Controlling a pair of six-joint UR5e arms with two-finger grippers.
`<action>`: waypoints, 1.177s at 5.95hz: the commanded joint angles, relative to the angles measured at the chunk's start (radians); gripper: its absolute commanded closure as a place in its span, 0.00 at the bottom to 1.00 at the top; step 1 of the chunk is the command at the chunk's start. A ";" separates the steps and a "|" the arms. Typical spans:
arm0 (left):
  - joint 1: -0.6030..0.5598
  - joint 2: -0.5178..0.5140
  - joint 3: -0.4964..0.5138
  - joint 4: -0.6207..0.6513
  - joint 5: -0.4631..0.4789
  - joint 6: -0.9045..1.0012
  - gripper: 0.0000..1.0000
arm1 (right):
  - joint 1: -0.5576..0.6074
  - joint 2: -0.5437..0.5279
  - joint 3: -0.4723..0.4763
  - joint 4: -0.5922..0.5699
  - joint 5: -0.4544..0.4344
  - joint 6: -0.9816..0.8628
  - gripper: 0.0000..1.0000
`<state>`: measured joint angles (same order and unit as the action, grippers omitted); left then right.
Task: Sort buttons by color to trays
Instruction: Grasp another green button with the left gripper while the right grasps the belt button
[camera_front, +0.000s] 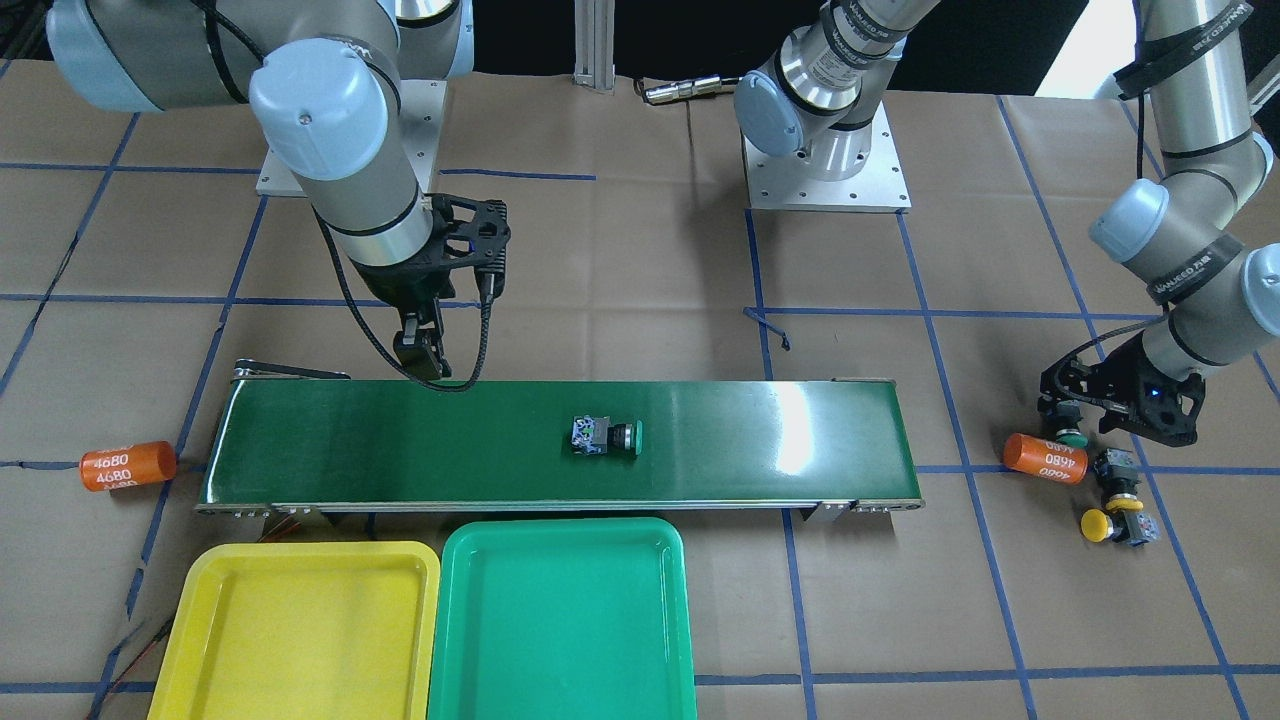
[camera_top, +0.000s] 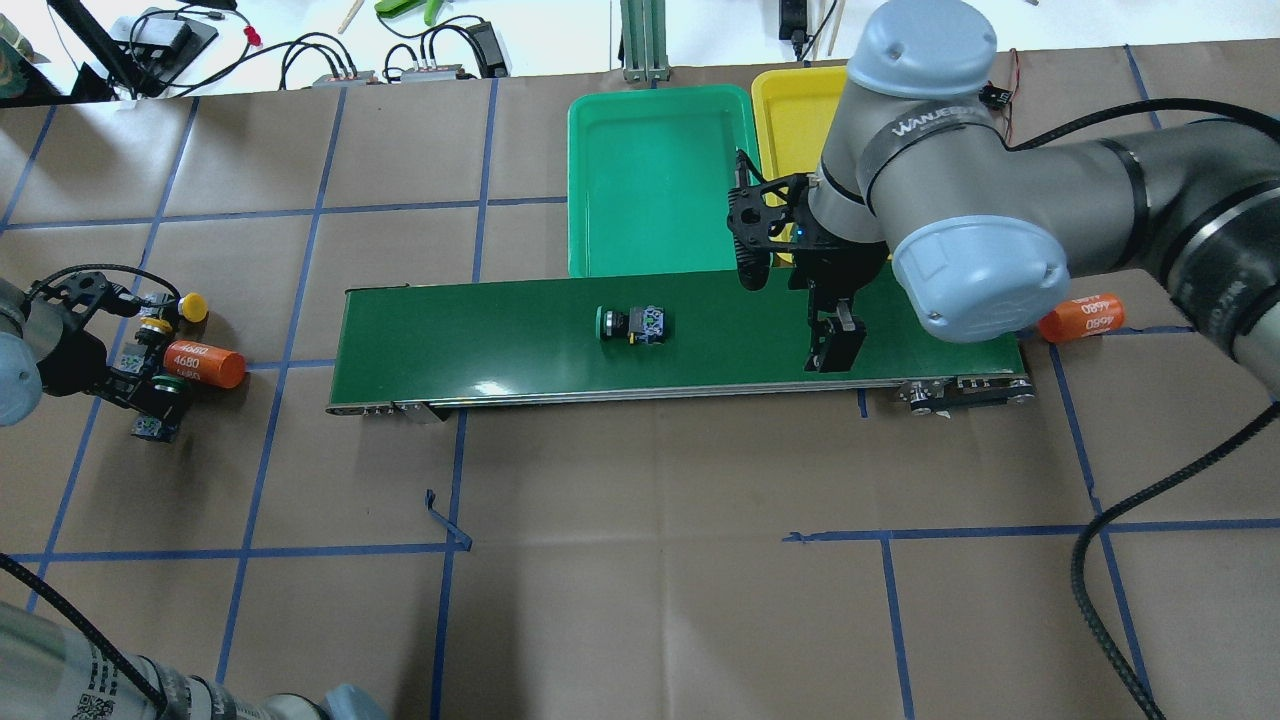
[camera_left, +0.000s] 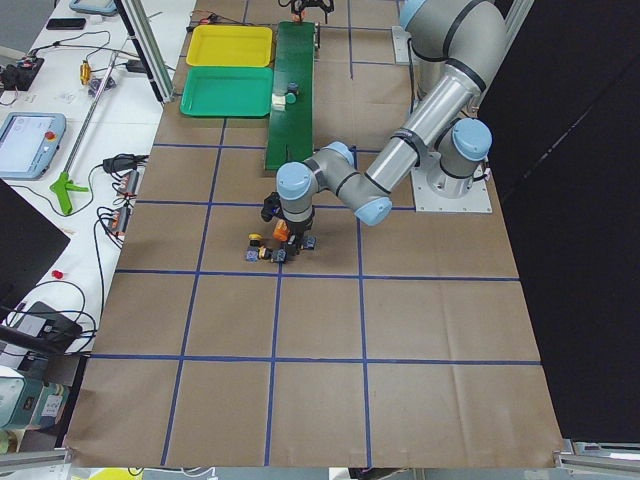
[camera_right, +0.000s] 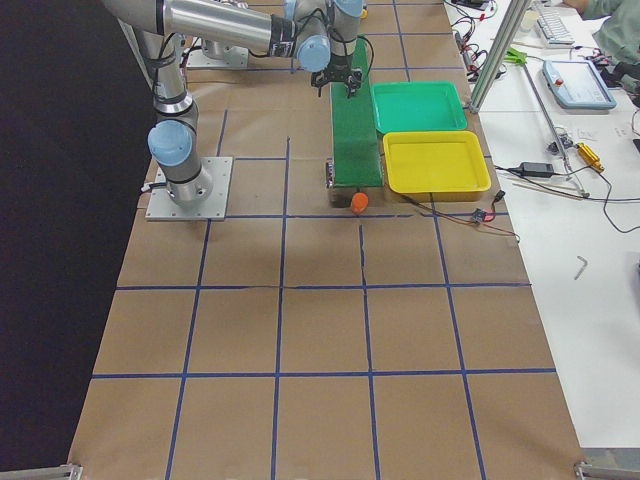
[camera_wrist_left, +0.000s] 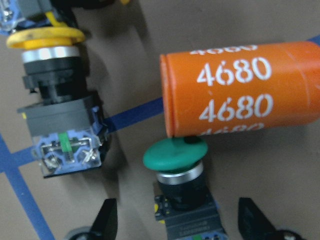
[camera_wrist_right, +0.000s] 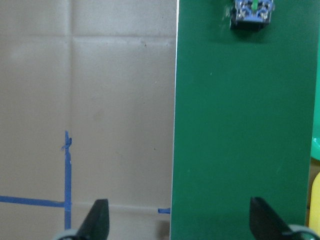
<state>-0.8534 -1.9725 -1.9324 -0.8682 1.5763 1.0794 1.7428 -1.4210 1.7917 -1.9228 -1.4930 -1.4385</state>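
I should use my left gripper to put the green button (camera_front: 1070, 439), which is under it, on the belt (camera_front: 818, 430) for my right gripper, because the button lies far from the green tray.
One green button (camera_front: 607, 437) lies on its side in the middle of the conveyor belt (camera_front: 400, 450); it also shows at the top of the right wrist view (camera_wrist_right: 251, 12). My right gripper (camera_wrist_right: 180, 222) is open and empty, above the belt's edge and apart from that button. My left gripper (camera_wrist_left: 177, 222) is open, with a finger on each side of a second green button (camera_wrist_left: 176, 155) on the table. A yellow button (camera_wrist_left: 47, 37) lies beside it, and another yellow button (camera_front: 1098, 524) lies close by. The yellow tray (camera_front: 300, 630) and the green tray (camera_front: 560, 620) hold nothing.
An orange cylinder marked 4680 (camera_wrist_left: 245, 90) touches the cap of the green button under my left gripper. A second orange cylinder (camera_front: 127, 466) lies off the belt's other end. The trays sit side by side along the belt's far edge from my bases.
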 joint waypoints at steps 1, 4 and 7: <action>-0.001 -0.005 -0.002 0.001 0.001 -0.001 0.78 | 0.068 0.110 0.000 -0.178 -0.001 0.078 0.00; -0.057 0.113 0.016 -0.068 0.010 0.023 1.00 | 0.083 0.207 0.005 -0.348 -0.001 0.116 0.00; -0.362 0.225 0.140 -0.284 0.005 0.116 0.99 | 0.017 0.214 0.055 -0.384 -0.018 0.078 0.10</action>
<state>-1.1061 -1.7721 -1.8265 -1.1066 1.5831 1.1474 1.7915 -1.2075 1.8376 -2.2953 -1.5085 -1.3405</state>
